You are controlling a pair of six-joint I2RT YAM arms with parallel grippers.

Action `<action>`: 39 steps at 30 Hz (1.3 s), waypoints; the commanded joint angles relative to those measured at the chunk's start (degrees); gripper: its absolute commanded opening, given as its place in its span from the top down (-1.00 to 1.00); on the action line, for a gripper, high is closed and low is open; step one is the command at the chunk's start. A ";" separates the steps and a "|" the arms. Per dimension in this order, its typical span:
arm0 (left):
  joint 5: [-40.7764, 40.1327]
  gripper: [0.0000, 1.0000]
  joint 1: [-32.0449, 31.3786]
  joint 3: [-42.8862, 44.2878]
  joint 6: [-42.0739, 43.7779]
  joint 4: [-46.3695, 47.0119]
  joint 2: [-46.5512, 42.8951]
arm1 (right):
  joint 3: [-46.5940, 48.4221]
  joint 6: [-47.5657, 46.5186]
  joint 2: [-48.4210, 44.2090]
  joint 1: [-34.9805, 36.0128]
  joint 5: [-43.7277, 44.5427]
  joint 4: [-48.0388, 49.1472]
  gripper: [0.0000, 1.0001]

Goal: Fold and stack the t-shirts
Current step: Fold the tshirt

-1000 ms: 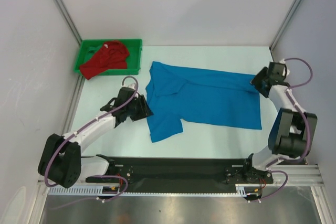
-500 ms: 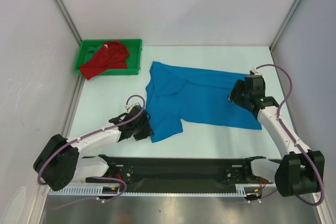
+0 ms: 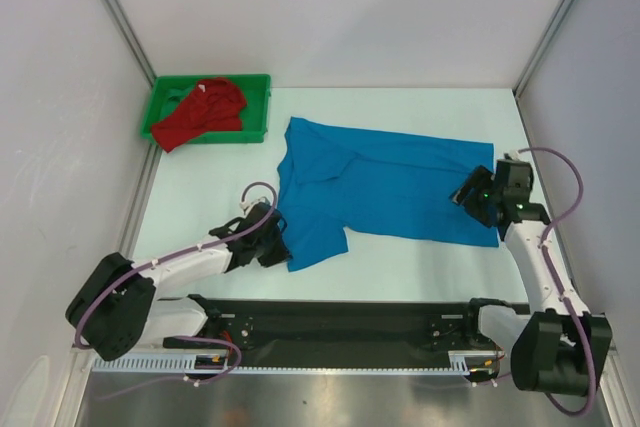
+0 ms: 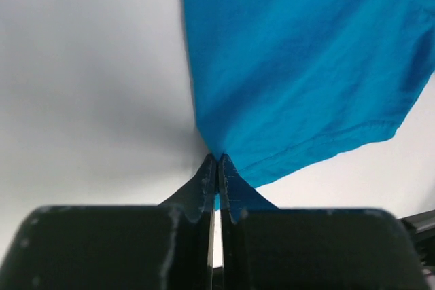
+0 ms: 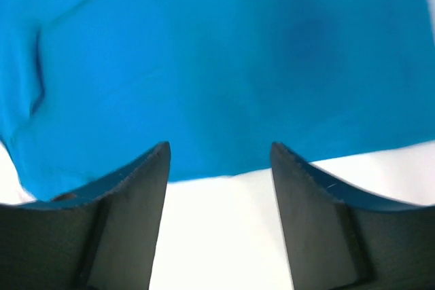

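Note:
My gripper will carry the blue t-shirt's near edge [image 3: 420,237], and that edge will fold over to meet a folded strip [image 3: 425,151], because the strip already lies along the t-shirt's far side.
The blue t-shirt [image 3: 390,182] lies spread flat across the middle of the table, its collar toward the left. My left gripper [image 3: 283,246] sits at the near left corner of its sleeve. In the left wrist view the jaws [image 4: 217,158] are shut on the edge of the blue cloth [image 4: 299,66]. My right gripper [image 3: 467,197] hovers over the shirt's right hem. Its fingers [image 5: 219,146] stand open, with the hem of the blue cloth [image 5: 224,66] just beyond the tips and bare table between them. The red t-shirt [image 3: 205,112] lies crumpled in the tray.
A green plastic tray [image 3: 262,107] stands at the back left corner and holds the red shirt. White walls and metal posts close in the table on the left, back and right. A black rail [image 3: 340,319] runs along the near edge between the arm bases.
My left gripper slid nearer along the sleeve's edge and shut on its corner. The right arm moved nearer over the right side of the shirt, still open.

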 commanded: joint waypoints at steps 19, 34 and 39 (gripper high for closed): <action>9.08 0.99 -0.39 6.11 12.00 12.69 5.74 | -5.58 4.21 5.35 -24.62 7.87 -5.81 0.14; 9.08 0.99 -0.30 5.41 12.78 12.96 4.95 | -6.90 4.38 12.38 -24.70 9.02 1.30 0.26; 8.99 0.99 -0.39 5.32 12.52 13.22 5.04 | -6.46 4.56 13.97 -24.79 8.15 2.98 0.26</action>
